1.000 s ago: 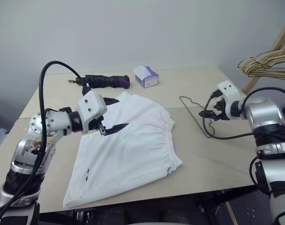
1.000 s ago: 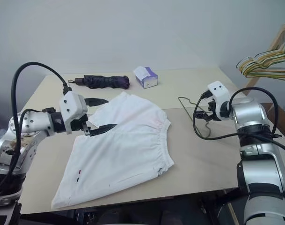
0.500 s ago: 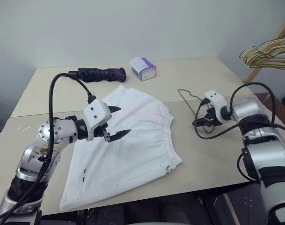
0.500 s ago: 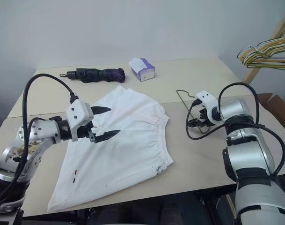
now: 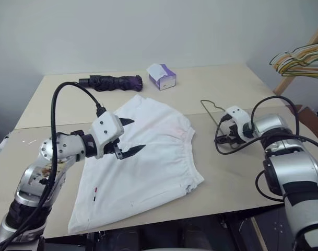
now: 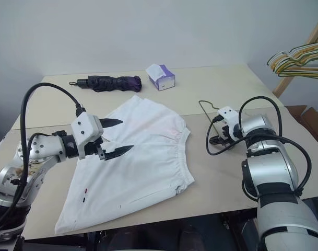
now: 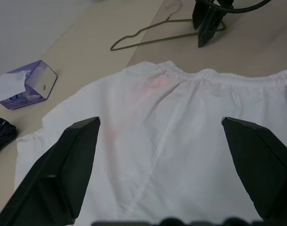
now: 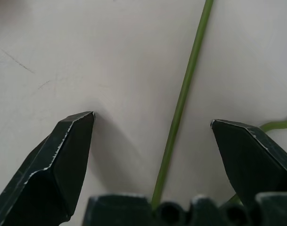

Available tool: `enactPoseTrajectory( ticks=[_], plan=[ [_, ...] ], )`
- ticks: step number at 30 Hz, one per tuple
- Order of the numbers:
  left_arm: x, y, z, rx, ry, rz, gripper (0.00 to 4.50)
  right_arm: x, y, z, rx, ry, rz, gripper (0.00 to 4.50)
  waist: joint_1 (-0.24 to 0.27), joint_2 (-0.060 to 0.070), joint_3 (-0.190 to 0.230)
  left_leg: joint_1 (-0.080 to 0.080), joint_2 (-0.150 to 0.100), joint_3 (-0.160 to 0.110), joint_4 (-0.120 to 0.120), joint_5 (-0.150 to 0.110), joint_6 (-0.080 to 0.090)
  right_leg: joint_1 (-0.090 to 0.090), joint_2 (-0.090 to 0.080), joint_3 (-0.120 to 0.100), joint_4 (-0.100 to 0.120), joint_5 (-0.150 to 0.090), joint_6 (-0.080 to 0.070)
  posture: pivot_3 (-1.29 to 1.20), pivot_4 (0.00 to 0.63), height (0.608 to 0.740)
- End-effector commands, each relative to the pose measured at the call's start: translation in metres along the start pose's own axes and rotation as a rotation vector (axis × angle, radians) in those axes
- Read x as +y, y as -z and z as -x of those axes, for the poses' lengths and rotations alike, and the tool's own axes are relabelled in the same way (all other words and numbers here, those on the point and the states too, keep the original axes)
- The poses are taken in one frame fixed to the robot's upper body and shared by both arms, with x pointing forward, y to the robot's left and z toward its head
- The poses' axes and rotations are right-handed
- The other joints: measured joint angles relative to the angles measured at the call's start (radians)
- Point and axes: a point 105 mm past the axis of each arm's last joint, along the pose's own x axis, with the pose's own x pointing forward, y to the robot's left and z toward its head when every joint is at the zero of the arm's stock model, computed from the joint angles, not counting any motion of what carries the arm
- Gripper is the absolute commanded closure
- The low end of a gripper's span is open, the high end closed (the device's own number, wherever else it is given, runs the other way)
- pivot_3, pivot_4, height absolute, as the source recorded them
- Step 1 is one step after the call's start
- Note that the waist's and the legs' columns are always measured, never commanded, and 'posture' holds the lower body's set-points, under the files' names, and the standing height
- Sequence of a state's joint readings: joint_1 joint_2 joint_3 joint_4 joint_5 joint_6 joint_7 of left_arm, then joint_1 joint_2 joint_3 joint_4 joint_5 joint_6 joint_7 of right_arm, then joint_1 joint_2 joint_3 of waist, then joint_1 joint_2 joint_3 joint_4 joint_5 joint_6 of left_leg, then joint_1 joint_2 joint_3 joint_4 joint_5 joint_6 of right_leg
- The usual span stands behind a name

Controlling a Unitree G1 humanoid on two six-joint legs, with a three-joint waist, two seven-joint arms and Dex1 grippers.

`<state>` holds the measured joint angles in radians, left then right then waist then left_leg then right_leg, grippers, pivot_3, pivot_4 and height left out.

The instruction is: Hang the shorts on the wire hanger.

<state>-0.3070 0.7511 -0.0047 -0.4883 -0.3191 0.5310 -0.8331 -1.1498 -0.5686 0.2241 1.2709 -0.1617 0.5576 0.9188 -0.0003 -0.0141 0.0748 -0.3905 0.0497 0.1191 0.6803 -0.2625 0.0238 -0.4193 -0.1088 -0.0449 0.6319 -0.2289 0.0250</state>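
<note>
The gathered waistband (image 5: 190,156) faces the wire hanger (image 5: 210,114), so the hanger's leading end should slide inside and out of sight when I push the hanger toward the shorts.
The white shorts (image 5: 148,162) lie flat on the table (image 5: 237,172), waistband toward the right. My left gripper (image 5: 137,135) hovers open just above their upper left part, and the cloth shows between its fingers (image 7: 160,120). The thin wire hanger (image 5: 207,111) lies flat on the table to the right of the shorts. My right gripper (image 5: 222,139) points down at it, open, its tips close to the tabletop. One straight wire of the hanger (image 8: 181,101) runs between its two fingers (image 8: 151,118), which do not touch it.
A folded dark purple umbrella (image 5: 112,82) and a purple tissue box (image 5: 162,76) lie at the back of the table. A bunch of yellow and green hangers (image 5: 299,55) sits on a wooden rack at the far right. The table's front edge runs just below the shorts.
My right gripper has sunk toward the table and tipped down, now straddling a wire of the hanger. The camera has tilted down slightly. The left gripper and the shorts have stayed put.
</note>
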Motion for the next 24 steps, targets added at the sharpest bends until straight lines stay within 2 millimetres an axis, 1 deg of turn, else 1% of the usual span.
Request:
enactPoseTrajectory(
  ticks=[1,2,6,9,10,13,19,21,24],
  plan=[
    [0.005,-0.006,0.003,-0.017,-0.023,-0.041,0.0,-0.002,-0.004,0.008,0.01,-0.01,-0.009,0.36,0.0,0.0,0.0,0.0,0.0,0.0,0.0,0.0,0.0,0.0,0.0,0.0,0.0,0.0,0.0,0.09,0.057,0.74],
    [0.006,-0.007,0.002,-0.017,-0.023,-0.042,0.0,-0.001,-0.002,0.007,0.018,-0.017,-0.012,0.59,0.0,0.0,0.0,0.0,0.0,0.0,0.0,0.0,0.0,0.0,0.0,0.0,0.0,0.0,0.0,0.09,0.056,0.74],
    [0.007,-0.007,0.001,-0.02,-0.025,-0.05,0.0,-0.002,0.003,0.003,0.032,0.0,-0.001,1.94,-0.002,0.0,0.0,0.0,0.0,0.001,0.0,0.0,0.0,0.0,0.0,0.0,0.0,0.0,0.0,0.09,0.05,0.74],
    [0.008,-0.007,0.001,-0.019,-0.028,-0.061,0.0,-0.002,0.006,0.001,0.042,0.014,0.003,3.0,-0.003,0.0,0.0,0.0,0.0,0.001,0.0,0.001,-0.002,0.0,0.0,0.0,0.0,0.0,0.0,0.09,0.046,0.74],
    [0.009,-0.008,0.0,-0.019,-0.031,-0.062,0.0,-0.003,0.006,0.0,0.045,0.019,0.002,3.46,-0.003,0.0,0.0,0.0,0.0,0.001,0.0,0.001,-0.002,0.0,0.0,0.0,0.0,0.0,0.0,0.09,0.045,0.74],
    [0.009,-0.007,-0.001,-0.019,-0.034,-0.069,0.0,-0.003,0.005,0.001,0.041,0.024,0.0,4.48,-0.003,0.0,-0.001,0.0,0.0,0.002,0.0,0.002,-0.003,0.0,0.0,0.0,0.0,0.0,0.0,0.08,0.04,0.74],
    [0.008,-0.006,-0.006,-0.024,-0.04,-0.069,0.0,-0.007,-0.001,0.004,0.005,0.046,0.0,4.48,-0.006,-0.001,-0.001,0.0,0.0,0.003,0.0,0.004,-0.006,0.0,0.0,0.0,0.0,0.0,0.0,0.07,0.026,0.74],
    [0.009,-0.006,-0.007,-0.03,-0.05,-0.06,0.0,-0.01,-0.01,0.008,-0.051,0.064,-0.029,4.48,-0.007,0.0,-0.001,0.0,0.0,0.003,0.0,0.004,-0.006,0.0,0.0,0.0,0.001,0.0,0.0,0.07,0.017,0.74],
    [0.01,-0.007,-0.009,-0.06,-0.064,-0.014,0.0,-0.014,-0.028,0.015,-0.15,0.092,0.014,4.48,-0.012,0.0,-0.002,-0.001,0.0,0.003,0.0,0.004,-0.007,0.0,0.0,0.0,0.001,0.0,0.0,0.07,0.0,0.74]
  ],
)
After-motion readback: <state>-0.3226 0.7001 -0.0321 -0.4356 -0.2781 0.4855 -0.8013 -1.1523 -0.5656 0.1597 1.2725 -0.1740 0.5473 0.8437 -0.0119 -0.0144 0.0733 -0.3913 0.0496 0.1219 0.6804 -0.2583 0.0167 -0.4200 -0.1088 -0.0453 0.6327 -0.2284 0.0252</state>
